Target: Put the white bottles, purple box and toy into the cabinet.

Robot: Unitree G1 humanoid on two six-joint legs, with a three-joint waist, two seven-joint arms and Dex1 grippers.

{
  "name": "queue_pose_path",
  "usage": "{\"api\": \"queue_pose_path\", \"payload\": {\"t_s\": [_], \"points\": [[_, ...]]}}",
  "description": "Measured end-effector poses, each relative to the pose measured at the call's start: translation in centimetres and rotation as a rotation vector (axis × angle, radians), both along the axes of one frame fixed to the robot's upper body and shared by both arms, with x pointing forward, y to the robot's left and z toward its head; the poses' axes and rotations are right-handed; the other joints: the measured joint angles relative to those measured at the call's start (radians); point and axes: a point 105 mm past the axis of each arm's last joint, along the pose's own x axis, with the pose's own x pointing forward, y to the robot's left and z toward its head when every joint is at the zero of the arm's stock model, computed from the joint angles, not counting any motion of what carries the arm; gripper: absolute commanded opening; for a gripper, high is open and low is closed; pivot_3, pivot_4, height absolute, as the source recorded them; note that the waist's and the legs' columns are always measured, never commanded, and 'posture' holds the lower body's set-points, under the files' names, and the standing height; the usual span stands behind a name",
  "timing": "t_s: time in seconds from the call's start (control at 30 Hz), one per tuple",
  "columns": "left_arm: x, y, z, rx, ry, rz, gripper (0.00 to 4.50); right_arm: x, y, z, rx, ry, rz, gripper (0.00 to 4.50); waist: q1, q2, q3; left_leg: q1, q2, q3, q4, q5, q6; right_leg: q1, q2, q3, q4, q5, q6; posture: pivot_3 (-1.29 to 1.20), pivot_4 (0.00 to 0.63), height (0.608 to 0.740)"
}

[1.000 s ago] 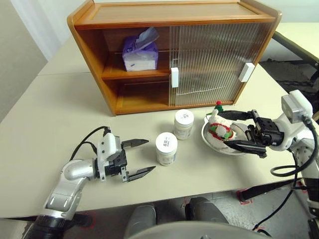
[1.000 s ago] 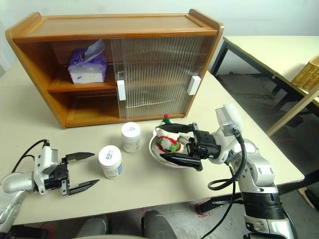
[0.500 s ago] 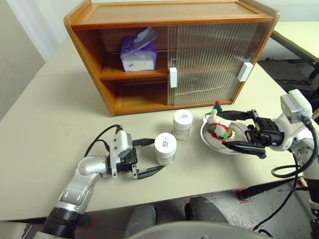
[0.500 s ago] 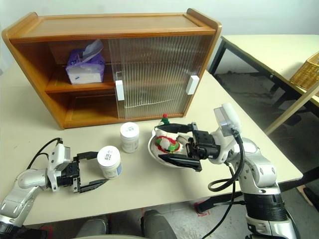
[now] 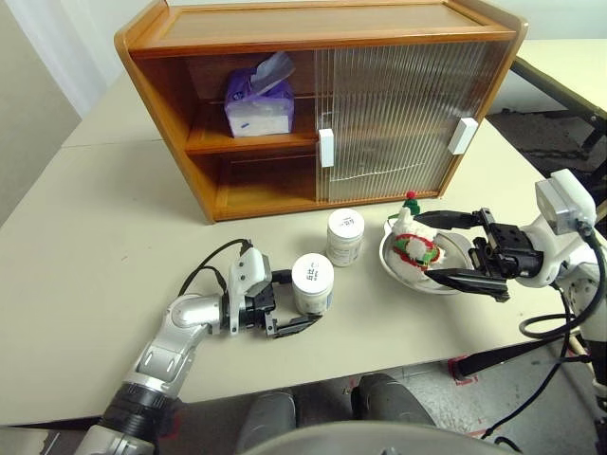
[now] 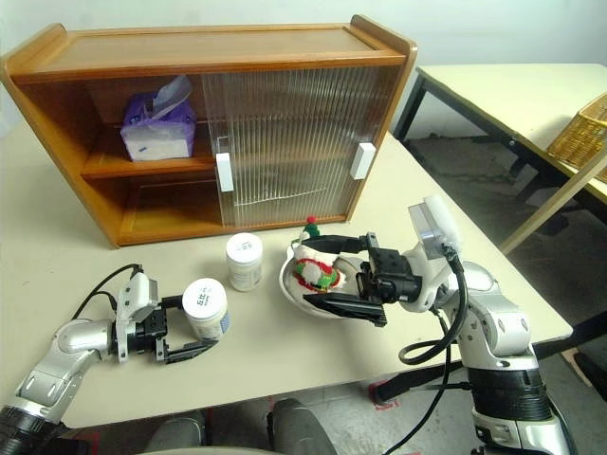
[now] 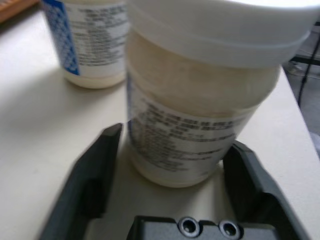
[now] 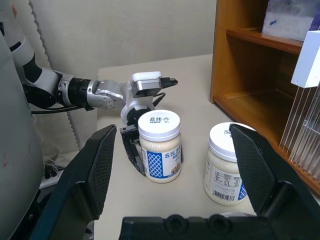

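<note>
My left gripper is about to lift the nearer white bottle [image 5: 312,284] off the table; it stands upright between my fingers, so I will carry it bottom [image 7: 172,176] down to the lower shelf.
Two white bottles stand on the table in front of the cabinet [image 5: 322,24]. My left gripper [image 5: 302,299] lies low on the table, open, its fingers [image 7: 95,165] straddling the nearer bottle [image 5: 311,282] with narrow gaps. The other bottle [image 5: 345,237] stands just behind it. The purple box [image 5: 258,102] sits on the upper shelf, left side. The toy [image 5: 414,248] lies in a white bowl [image 5: 385,258]. My right gripper [image 5: 427,248] hovers open at the bowl, one finger on each side of the toy in the head views.
Ribbed sliding doors [image 5: 398,104] cover the cabinet's right half, while the left half stands open on both shelves. The table's front edge runs close below both arms. A second table and a wicker basket [image 6: 583,137] stand off to the right.
My left gripper slid right along the table until its fingers came around the nearer bottle, and they have narrowed. The right gripper stayed still. The camera shifted slightly.
</note>
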Motion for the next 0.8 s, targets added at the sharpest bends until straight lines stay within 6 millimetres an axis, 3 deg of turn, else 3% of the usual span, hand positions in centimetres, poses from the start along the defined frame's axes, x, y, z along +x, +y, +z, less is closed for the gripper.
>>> {"api": "queue_pose_path", "payload": {"t_s": [0.37, 0.63, 0.8], "points": [[-0.2, 0.7, -0.1, -0.047, 0.004, 0.088, 3.14, 0.0, -0.2, -0.2, -0.002, -0.008, 0.002, 4.50, -0.002, 0.000, 0.000, 0.000, 0.000, 0.000, 0.000, 0.001, 0.000, 0.001, 0.000, 0.000, 0.000, -0.001, 0.002, -0.10, 0.037, 0.740], [1.8, 4.6, 1.7, -0.042, -0.099, 0.380, 3.14, 0.1, -0.4, -0.6, -0.002, -0.001, 0.005, 4.50, 0.001, -0.001, 0.002, 0.000, -0.001, 0.000, 0.000, 0.001, 0.000, 0.001, 0.001, 0.000, 0.000, -0.001, 0.002, -0.07, 0.040, 0.740], [4.3, 7.2, 3.3, -0.028, -0.159, 0.604, 3.14, 0.2, -0.2, -1.0, -0.003, 0.004, 0.019, 4.50, 0.013, -0.003, 0.003, 0.001, -0.002, 0.000, 0.000, 0.002, 0.000, 0.001, 0.001, 0.000, 0.000, -0.001, 0.002, -0.06, 0.040, 0.740]]}}
